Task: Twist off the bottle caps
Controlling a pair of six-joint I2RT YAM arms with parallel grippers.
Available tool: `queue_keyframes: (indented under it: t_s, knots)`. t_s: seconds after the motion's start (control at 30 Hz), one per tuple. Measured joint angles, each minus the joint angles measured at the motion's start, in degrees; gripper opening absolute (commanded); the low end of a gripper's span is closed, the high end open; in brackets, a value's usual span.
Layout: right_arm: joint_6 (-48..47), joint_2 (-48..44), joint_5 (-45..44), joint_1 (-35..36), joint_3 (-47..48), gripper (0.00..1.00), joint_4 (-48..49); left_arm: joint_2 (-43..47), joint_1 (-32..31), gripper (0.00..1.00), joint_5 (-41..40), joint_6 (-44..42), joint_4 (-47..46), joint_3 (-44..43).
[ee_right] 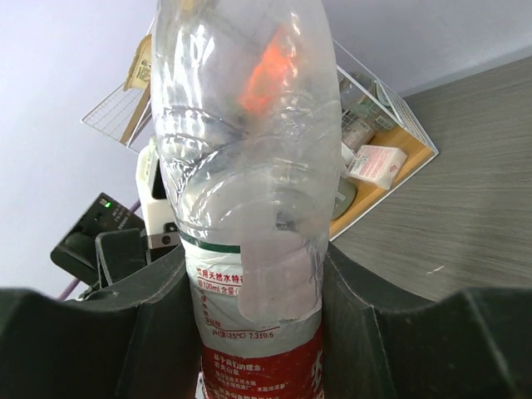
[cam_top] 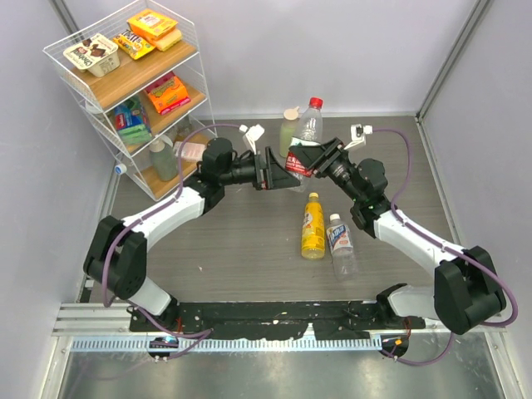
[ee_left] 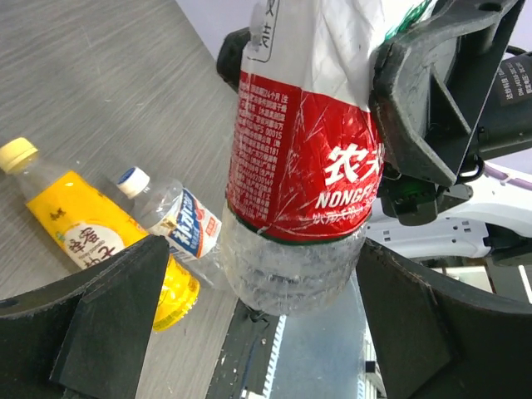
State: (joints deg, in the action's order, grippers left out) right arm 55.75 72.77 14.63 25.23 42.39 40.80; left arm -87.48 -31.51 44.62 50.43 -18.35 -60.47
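Observation:
With my right gripper on the red-label bottle's body (cam_top: 308, 130), my left gripper next takes the bottle's base so my right gripper can move to the red cap (cam_top: 316, 102).
A clear bottle with a red label (cam_top: 306, 137) and a red cap (cam_top: 313, 103) is held tilted above the table. My right gripper (cam_top: 311, 158) is shut on its body, and in the right wrist view both fingers (ee_right: 391, 332) press against the bottle (ee_right: 249, 249), with an orange snack packet on the shelf (ee_right: 266, 71) a blur seen through the plastic. My left gripper (ee_left: 262, 258) is open, its jaws standing wide on either side of the bottle's base (ee_left: 291, 266) without touching it. A yellow bottle (cam_top: 312, 229) with a yellow cap (cam_top: 313, 197) and a small clear bottle (cam_top: 341, 245) with a pale cap (cam_top: 335, 218) lie on the table.
A pale green bottle with a beige cap (cam_top: 288, 126) stands behind the held bottle. A white wire shelf (cam_top: 133, 91) with snack boxes fills the back left corner. White walls close in the table on the left, back and right.

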Motion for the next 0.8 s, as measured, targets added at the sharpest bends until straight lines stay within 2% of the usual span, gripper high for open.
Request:
queue_keyframes:
  t_s: [0.2,0.37,0.47,0.57,0.63,0.73,0.8]
  knots:
    - [2.10,0.02,-0.31,0.00,-1.05,0.44,2.36,-3.06,-2.01,0.89,0.52,1.99,-3.98,-2.01]
    - [3.43,0.02,-0.28,0.00,-1.44,0.44,4.00,-4.59,-3.08,0.68,1.55,3.54,-7.06,-3.78]
    - [4.39,-0.04,-0.55,-0.13,-2.16,0.45,5.35,-5.40,-3.43,0.47,1.95,3.54,-7.67,-4.57]
    - [4.66,-0.07,-0.98,-0.11,-2.69,0.52,5.73,-5.60,-3.43,0.44,1.92,3.26,-7.26,-4.66]
    - [4.96,-0.02,-1.03,-0.09,-2.80,0.61,5.92,-5.60,-3.45,0.42,1.97,3.13,-6.78,-4.72]
    - [5.09,-0.02,-0.92,-0.07,-2.80,0.80,5.92,-5.60,-3.48,0.41,1.92,1.73,-4.83,-5.33]
    - [4.96,-0.02,-0.83,-0.07,-2.80,0.87,5.86,-5.60,-3.61,0.41,1.66,-0.72,-1.66,-6.32]
